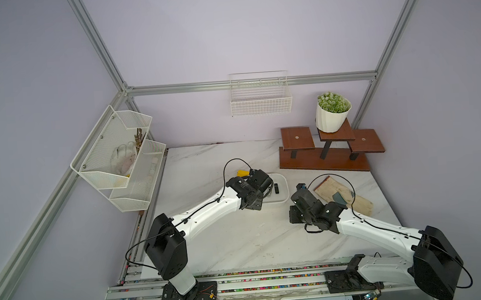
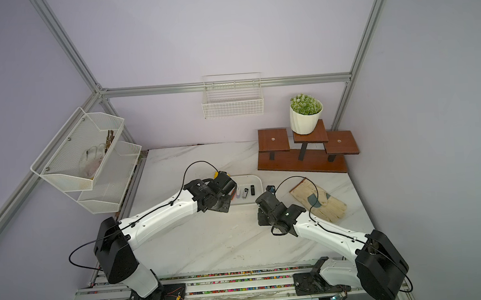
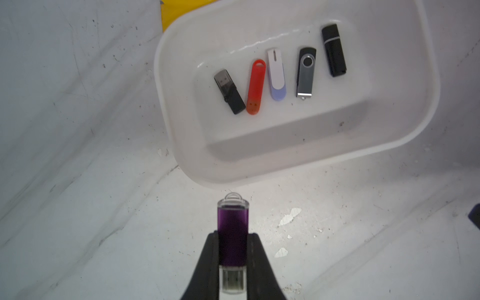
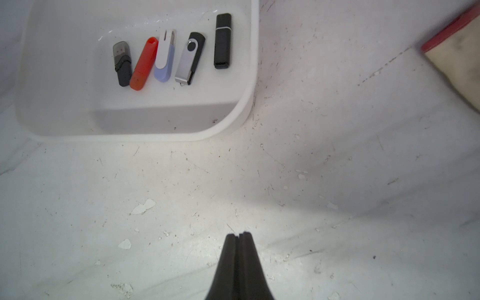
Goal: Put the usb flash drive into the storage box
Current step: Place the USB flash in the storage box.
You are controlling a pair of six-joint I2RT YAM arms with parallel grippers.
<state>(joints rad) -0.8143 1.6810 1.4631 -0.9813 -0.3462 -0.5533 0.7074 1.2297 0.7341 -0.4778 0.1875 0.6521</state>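
Observation:
My left gripper should keep going to the free space beside the grey-capped drive and let go there, as the purple drive is lined up with the other drives.
In the left wrist view my left gripper is shut on a purple usb flash drive with clear ends. The jaws pinch its body from both sides. Its looped far end points at the near rim of the storage box, a shallow white tub. Several other drives lie side by side on the box floor. The box shows in both top views, with the left wrist over its left end. My right gripper is shut and empty above bare table, short of the box's corner.
A work glove lies right of the box. A wooden step stand with a potted plant stands at the back right. A yellow item lies behind the box. A wire basket and a mesh rack hang on the walls.

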